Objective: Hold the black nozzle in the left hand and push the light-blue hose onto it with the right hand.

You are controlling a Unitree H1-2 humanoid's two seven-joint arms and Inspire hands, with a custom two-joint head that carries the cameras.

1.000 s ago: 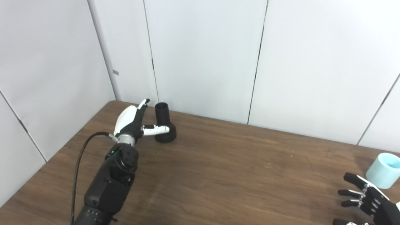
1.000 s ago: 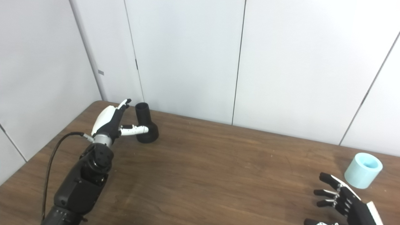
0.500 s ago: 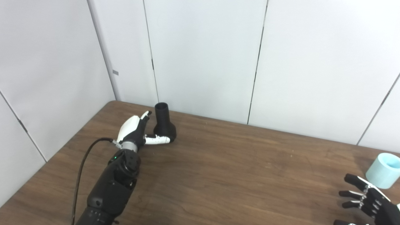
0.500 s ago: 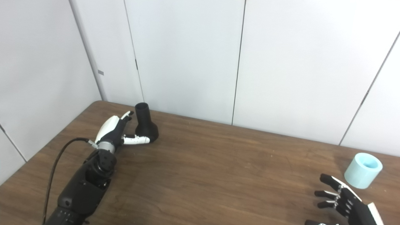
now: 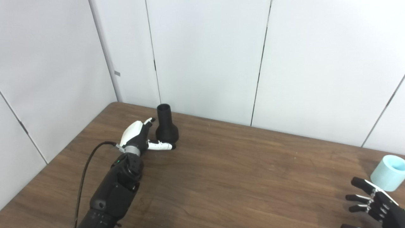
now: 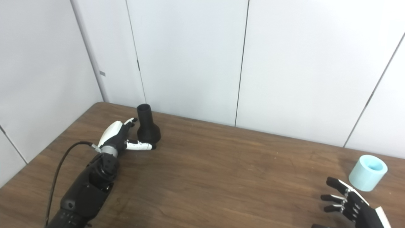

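The black nozzle widens (image 5: pixel 166 124) under its neck, so I expect the light-blue hose (image 5: pixel 388 173) to go over the neck and stop at the wide base when the robot pushes the hose.
The black nozzle (image 5: pixel 166 126) stands upright at the far left of the brown table (image 5: pixel 240 171), narrow neck up. My left hand (image 5: pixel 139 137) lies open just left of its wide base, thumb stretched across the front of the base and fingers reaching behind it; not closed on it. The light-blue hose (image 5: pixel 388 172), a short open cylinder, stands upright at the table's far right. My right hand (image 6: pixel 351 207) hovers open near the bottom right corner, fingers spread, a little in front of and left of the hose.
White wall panels (image 5: pixel 205 57) close the table off at the back and left. A black cable (image 5: pixel 84 171) loops from the left wrist down along the arm.
My left hand has dropped lower, from beside the nozzle's neck to table level at its base, with the thumb now in front of the base. The right hand barely moved.
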